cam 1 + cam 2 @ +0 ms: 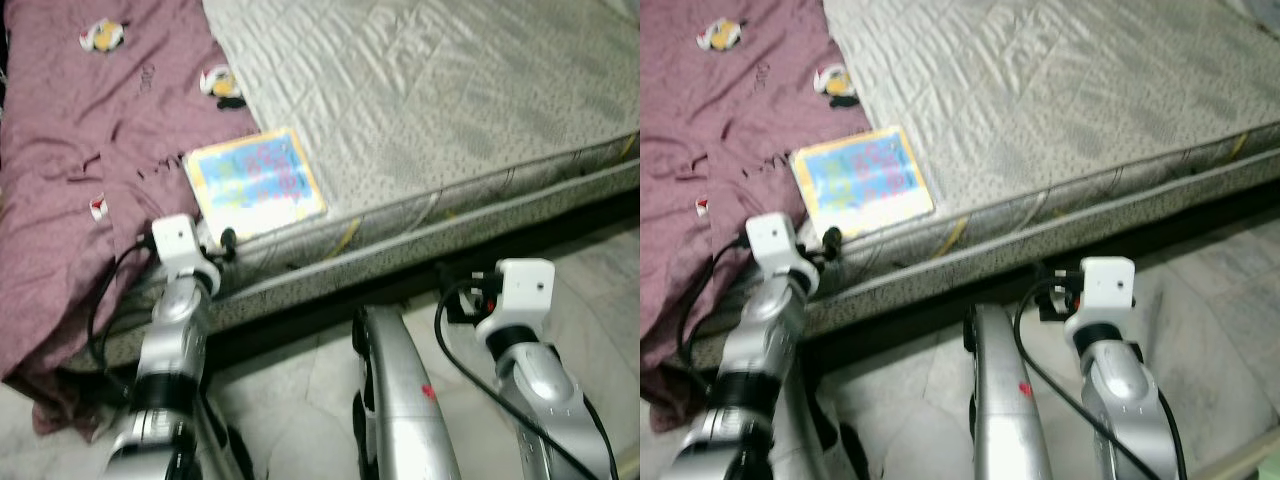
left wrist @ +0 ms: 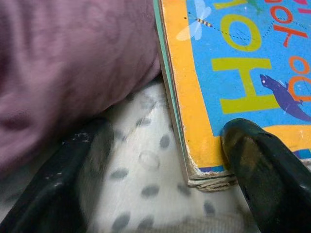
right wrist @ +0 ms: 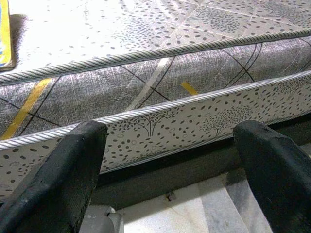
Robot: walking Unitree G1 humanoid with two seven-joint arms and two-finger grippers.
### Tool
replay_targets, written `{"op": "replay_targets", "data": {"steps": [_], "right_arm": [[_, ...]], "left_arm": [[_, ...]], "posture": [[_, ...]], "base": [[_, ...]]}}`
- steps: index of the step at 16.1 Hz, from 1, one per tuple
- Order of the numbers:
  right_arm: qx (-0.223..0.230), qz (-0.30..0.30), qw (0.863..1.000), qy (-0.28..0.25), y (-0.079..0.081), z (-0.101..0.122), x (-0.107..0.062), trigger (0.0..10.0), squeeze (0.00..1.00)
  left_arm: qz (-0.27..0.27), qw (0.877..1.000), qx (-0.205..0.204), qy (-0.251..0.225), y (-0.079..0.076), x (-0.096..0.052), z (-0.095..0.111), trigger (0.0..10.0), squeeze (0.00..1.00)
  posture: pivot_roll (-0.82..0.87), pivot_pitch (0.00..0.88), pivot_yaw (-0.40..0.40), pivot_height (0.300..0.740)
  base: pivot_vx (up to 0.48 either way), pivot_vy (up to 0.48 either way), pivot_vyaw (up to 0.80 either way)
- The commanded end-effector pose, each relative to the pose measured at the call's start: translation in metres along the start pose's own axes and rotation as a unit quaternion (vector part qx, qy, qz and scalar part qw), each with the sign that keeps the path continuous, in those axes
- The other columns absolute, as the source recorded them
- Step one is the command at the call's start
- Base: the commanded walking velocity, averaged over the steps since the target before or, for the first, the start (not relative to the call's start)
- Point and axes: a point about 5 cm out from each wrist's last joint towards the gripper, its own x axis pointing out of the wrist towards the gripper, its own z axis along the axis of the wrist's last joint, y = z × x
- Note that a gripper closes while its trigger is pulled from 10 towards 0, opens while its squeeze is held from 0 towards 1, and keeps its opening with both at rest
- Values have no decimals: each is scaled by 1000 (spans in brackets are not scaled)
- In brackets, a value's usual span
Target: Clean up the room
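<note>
I expect the book (image 1: 256,182) to stay stiff and closed when I lift it by its edge, because thick board layers (image 2: 210,184) show at its worn corner.
A thin children's book (image 1: 255,182) with a yellow border and blue cover lies on the grey patterned mattress (image 1: 430,90), near its front edge, beside a mauve blanket (image 1: 80,150). My left gripper (image 2: 165,179) is open at the book's near corner (image 2: 209,165). One finger (image 2: 265,170) rests over the cover's corner and the other finger (image 2: 63,179) stands on the mattress by the blanket. My right gripper (image 3: 165,165) is open with nothing in it. It hovers in front of the mattress side, over the floor.
The blanket hangs over the bed's left end down to the floor (image 1: 300,400). A dark gap (image 1: 400,285) runs under the bed frame. Pale marble tiles lie in front of the bed.
</note>
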Motion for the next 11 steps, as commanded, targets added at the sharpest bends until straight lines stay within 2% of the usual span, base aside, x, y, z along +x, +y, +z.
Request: {"op": "replay_targets", "data": {"steps": [1, 3, 6, 8, 11], "right_arm": [[-5, -2, 1000, -3, -1, 1, -1, 10000, 0], [-6, -3, 1000, -3, -2, 1, -1, 10000, 0], [-8, -5, 1000, -4, -2, 1, -1, 10000, 0], [-7, -6, 1000, -5, -1, 1, 0, 10000, 0], [-6, -7, 1000, -5, -1, 1, 1, 10000, 0]], "left_arm": [[-3, 1000, -8, 7, -2, 3, -3, 10000, 0], [-22, 1000, 6, 1, -10, 6, -2, 10000, 0], [-53, 998, 15, -10, -18, -2, -10, 10000, 0], [-45, 999, 6, 13, -12, -2, -20, 10000, 0], [-64, 997, -25, 41, -12, 6, -25, 10000, 0]], "posture": [[-263, 139, 15, 468], [-266, 138, 15, 468], [-264, 139, 19, 468], [-259, 142, 19, 468], [-263, 140, 18, 468]], "base": [[0, 0, 0], [0, 0, 0], [0, 0, 0], [0, 0, 0], [0, 0, 0]]}}
